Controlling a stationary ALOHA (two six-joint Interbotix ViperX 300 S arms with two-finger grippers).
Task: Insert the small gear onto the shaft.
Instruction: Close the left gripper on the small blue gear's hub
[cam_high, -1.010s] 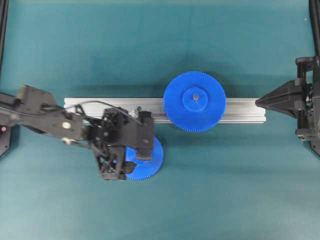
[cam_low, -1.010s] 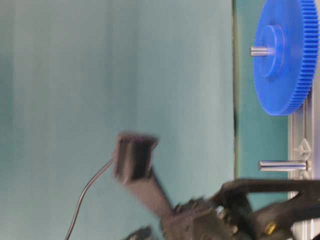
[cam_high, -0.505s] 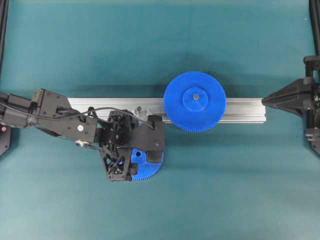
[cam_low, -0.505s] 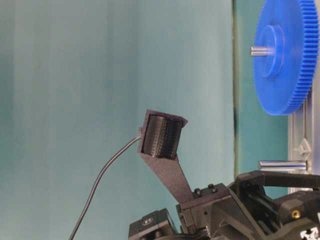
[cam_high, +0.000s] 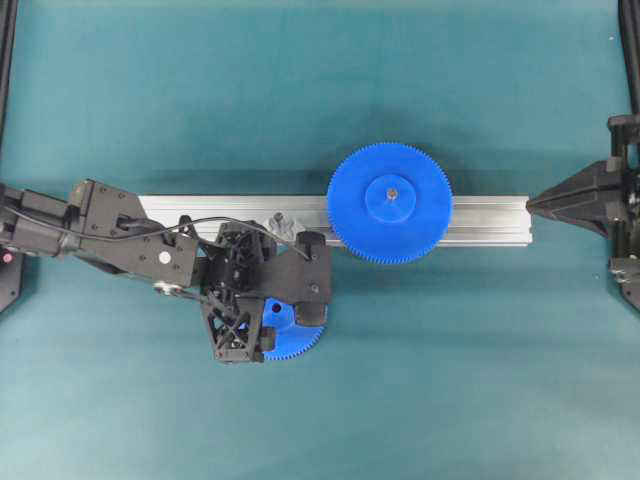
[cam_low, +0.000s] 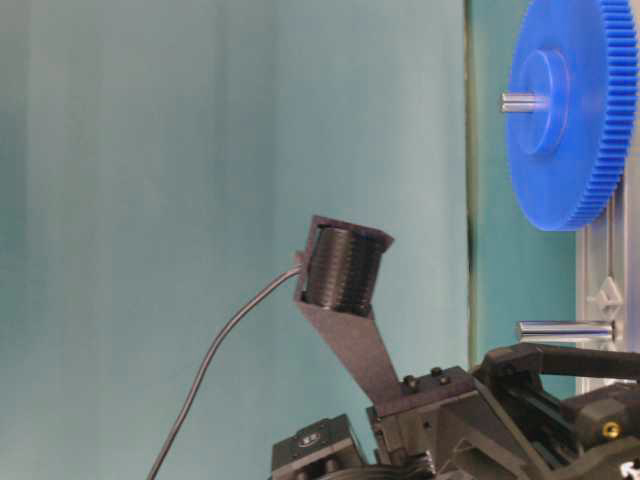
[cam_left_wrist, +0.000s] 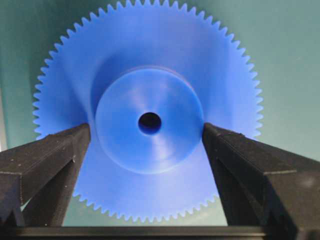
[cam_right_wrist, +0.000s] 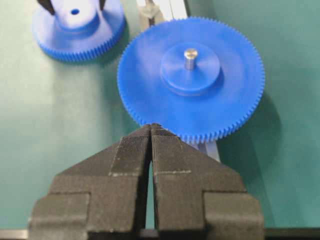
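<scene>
My gripper should expect a dotted marker hidden under the small gear (cam_high: 293, 334), because I see a dark spot through the centre hole (cam_high: 277, 309) instead of green mat.
The small gear (cam_left_wrist: 150, 55) lies flat on the green mat, its raised hub (cam_left_wrist: 149, 120) and centre hole facing up. My left gripper (cam_left_wrist: 146, 134) is open, and its fingers (cam_left_wrist: 60, 160) stand on either side of the hub. From overhead the left gripper (cam_high: 280, 318) covers most of the small gear (cam_high: 300, 345). The shaft (cam_low: 565, 330) stands bare on the rail just behind, with its silvery base (cam_high: 281, 223) showing. My right gripper (cam_right_wrist: 151, 127) is shut and empty at the rail's right end (cam_high: 530, 205).
A larger blue gear (cam_high: 390, 203) sits on its own pin (cam_right_wrist: 190, 57) in the middle of the grooved aluminium rail (cam_high: 480, 220). The rail runs left to right across the mat. Black frame posts stand at the left and right edges.
My left gripper has slid right and come down over the small gear, covering more of it. The right gripper has drawn back a little to the right.
</scene>
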